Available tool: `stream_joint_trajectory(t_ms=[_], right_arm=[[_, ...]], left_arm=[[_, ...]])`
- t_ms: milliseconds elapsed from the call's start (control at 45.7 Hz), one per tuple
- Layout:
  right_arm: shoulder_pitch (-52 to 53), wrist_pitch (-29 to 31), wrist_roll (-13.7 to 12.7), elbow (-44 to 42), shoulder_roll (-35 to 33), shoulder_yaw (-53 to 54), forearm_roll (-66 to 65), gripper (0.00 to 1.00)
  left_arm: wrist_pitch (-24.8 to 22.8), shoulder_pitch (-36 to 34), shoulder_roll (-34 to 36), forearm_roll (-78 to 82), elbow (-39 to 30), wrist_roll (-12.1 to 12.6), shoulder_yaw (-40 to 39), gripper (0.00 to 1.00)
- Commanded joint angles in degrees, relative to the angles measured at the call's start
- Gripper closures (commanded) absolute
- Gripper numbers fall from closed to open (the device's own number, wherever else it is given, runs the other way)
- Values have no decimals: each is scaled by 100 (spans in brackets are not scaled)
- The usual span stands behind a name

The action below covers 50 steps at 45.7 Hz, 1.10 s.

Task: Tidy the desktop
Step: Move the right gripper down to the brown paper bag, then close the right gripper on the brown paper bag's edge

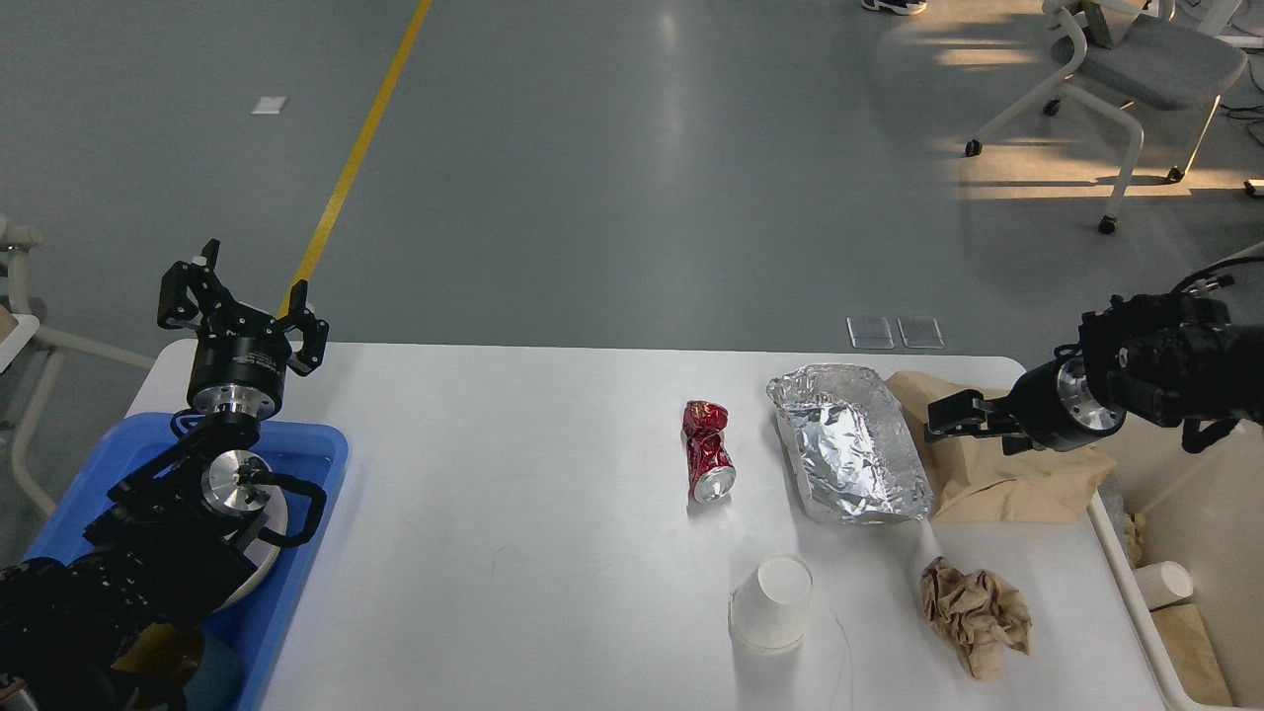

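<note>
The silvery plastic bag [850, 444] will not keep its wide shape when I drop it into the bin, because it is only thin, creased plastic [790, 464].
The white desktop [494, 513] carries a crushed red can [708, 451], a crumpled silvery plastic bag, a brown paper bag [1007, 479], a white paper cup [772, 602] standing upside down and a ball of crumpled brown paper [975, 612]. My right gripper [968, 430] hovers low over the brown paper bag's left half, just right of the silvery plastic bag, open and holding nothing. My left gripper [242, 311] points forward near the table's far left corner, open and empty.
A blue tray [296, 602] sits under my left arm at the left edge. A cream bin [1215, 464] stands beyond the right edge, with a paper cup [1163, 583] and scraps inside. An office chair [1136, 69] stands far back right.
</note>
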Motion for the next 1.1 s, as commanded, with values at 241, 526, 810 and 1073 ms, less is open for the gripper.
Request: stream_joint_trajectory(t_ms=[241,526,810,1073], right_arm=[[-529,-165,-3,-234,11,325,122,0],[-837,-744,-3,-480,64,457,359,0],[-1013,-1509,-3,-480,134,501,570,0],[-1136,-1826,-12,-480,134,475,896,27]], left_arm=[[0,0,0,-2,6,0,-1,4],[0,0,0,7,-3,0,7,4],[0,0,0,-2,6,0,-1,3],[0,0,0,-2,6,0,7,4]])
